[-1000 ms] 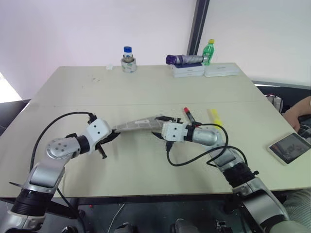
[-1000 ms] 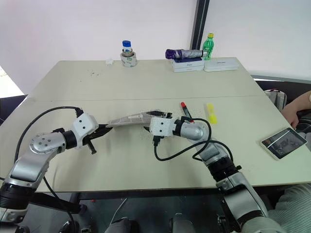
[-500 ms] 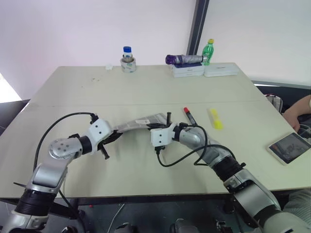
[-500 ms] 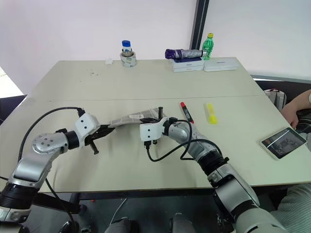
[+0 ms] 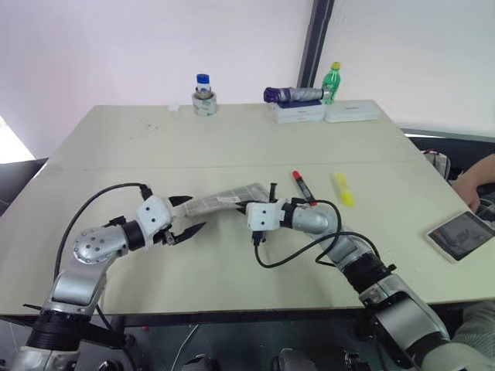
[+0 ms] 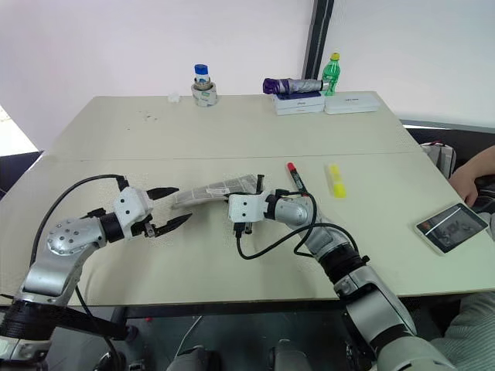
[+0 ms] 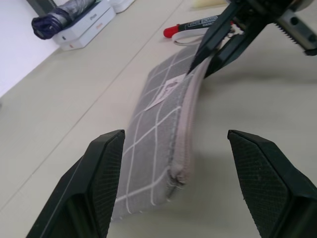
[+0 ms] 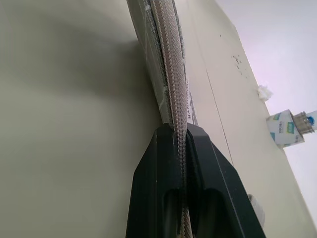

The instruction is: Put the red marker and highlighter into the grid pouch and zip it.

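The pouch's zipper edge (image 7: 195, 85) is pinched in my right gripper short of the zipper pull. Next, my left gripper clamps the pouch's loose corner (image 7: 179, 174) before my right gripper moves to the zipper pull.
The grid pouch (image 5: 228, 199) is held above the table between my two arms, grey with white lines and a small white label, its zipper edge (image 7: 185, 124) running along its length. My right gripper (image 5: 268, 195) is shut on the zipper edge at the pouch's right end; the wrist view shows both fingers (image 8: 163, 163) pinching it. My left gripper (image 5: 193, 214) stands open at the pouch's left end, its fingers (image 7: 101, 178) on either side and apart from the fabric. Just right of the pouch lies the red marker (image 5: 300, 184), with the yellow highlighter (image 5: 342, 188) further right.
A tape roll with a small bottle (image 5: 204, 99), a folded umbrella on white boxes (image 5: 298, 104) and a green bottle (image 5: 332, 81) stand along the far edge. A phone (image 5: 460, 234) lies at the right edge, near a person's hand (image 5: 473, 179).
My right gripper has shut on the pouch's right end. My left gripper has let go of the left end and opened; that end now hangs free.
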{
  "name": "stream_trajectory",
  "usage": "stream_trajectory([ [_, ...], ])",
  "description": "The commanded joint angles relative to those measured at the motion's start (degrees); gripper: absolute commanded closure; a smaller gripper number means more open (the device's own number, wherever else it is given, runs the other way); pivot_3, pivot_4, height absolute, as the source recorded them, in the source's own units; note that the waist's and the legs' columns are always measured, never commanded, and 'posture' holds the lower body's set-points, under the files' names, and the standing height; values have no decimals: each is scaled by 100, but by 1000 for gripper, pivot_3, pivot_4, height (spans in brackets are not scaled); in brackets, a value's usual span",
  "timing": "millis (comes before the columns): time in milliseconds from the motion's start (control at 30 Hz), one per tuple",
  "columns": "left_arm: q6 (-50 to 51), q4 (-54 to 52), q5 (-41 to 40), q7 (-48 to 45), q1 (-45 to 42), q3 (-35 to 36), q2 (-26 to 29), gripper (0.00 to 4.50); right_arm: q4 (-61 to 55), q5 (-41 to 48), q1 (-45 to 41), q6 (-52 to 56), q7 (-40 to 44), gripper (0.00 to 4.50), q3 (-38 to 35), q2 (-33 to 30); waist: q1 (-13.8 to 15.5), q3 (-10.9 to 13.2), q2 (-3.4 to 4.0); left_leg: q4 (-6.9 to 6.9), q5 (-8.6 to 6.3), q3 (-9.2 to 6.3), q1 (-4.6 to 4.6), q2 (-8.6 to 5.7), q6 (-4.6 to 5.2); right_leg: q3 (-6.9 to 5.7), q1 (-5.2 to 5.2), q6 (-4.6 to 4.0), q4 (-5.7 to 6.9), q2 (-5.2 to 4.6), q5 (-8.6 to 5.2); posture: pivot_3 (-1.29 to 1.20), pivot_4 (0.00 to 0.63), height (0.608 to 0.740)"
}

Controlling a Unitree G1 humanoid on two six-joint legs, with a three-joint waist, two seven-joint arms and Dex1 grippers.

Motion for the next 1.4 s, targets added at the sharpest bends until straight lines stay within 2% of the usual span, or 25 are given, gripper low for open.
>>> stream_trajectory([
  [33,-275,99,-33,146,-138,251,-43,972,-302,118,-72,4,22,4500,-158,17,6,0,0,0,0,0,0,0,0,0,0,0,0,0,0,0,150,740],
  [233,-459,236,-17,-46,-88,118,3,972,-379,240,-54,86,95,4500,-196,60,6,0,0,0,0,0,0,0,0,0,0,0,0,-1,0,0,150,740],
  [267,-467,251,-63,-60,-120,132,-24,1205,-384,239,-55,90,99,4500,-193,51,6,0,0,0,0,0,0,0,0,0,0,0,0,-1,0,0,150,740],
  [333,-434,249,-171,-103,-180,147,-72,1781,-386,240,-55,110,113,4500,-188,47,7,0,0,0,0,0,0,0,0,0,0,0,0,-1,0,0,150,740],
  [500,-443,237,-114,-180,-154,63,-78,4439,-447,267,-31,114,131,4500,-193,66,5,0,0,0,0,1,0,-1,0,-1,0,0,0,-1,0,0,150,740],
  [700,-430,206,-112,-167,-87,80,-83,4439,-532,433,26,228,242,4500,-274,61,6,0,0,0,0,0,0,0,0,-1,0,0,0,0,0,0,150,740],
  [733,-415,190,-118,-129,-111,93,-102,4483,-567,790,63,353,475,4151,-375,107,6,0,0,0,0,0,0,0,0,0,0,0,0,0,0,0,150,740],
  [800,-407,171,-102,-89,-134,91,-117,4500,-606,932,76,383,495,3479,-468,114,9,0,0,0,0,0,0,0,0,-1,1,0,0,0,0,0,150,740],
  [933,-401,139,29,74,-90,78,-160,4500,-898,843,172,500,465,1488,-560,-95,9,0,0,0,0,0,0,0,0,-1,1,0,0,-1,0,0,150,740],
  [1100,-435,-9,286,449,9,45,-264,4500,-1585,1402,557,1279,479,1488,-1151,-320,24,0,-1,0,-1,-3,-1,0,1,-1,2,0,-2,-3,0,0,150,740],
  [1233,-525,-103,508,637,125,-85,-360,4500,-1607,1327,673,1612,268,1488,-1341,-397,17,0,-1,0,-1,-2,0,-1,1,-1,4,0,-1,-4,0,0,150,740],
  [1400,-652,-65,670,662,129,-193,-402,4500,-1682,2002,504,2857,126,1488,-1591,195,-2,0,-1,-2,0,-3,2,3,0,1,1,0,0,6,0,0,150,740],
])
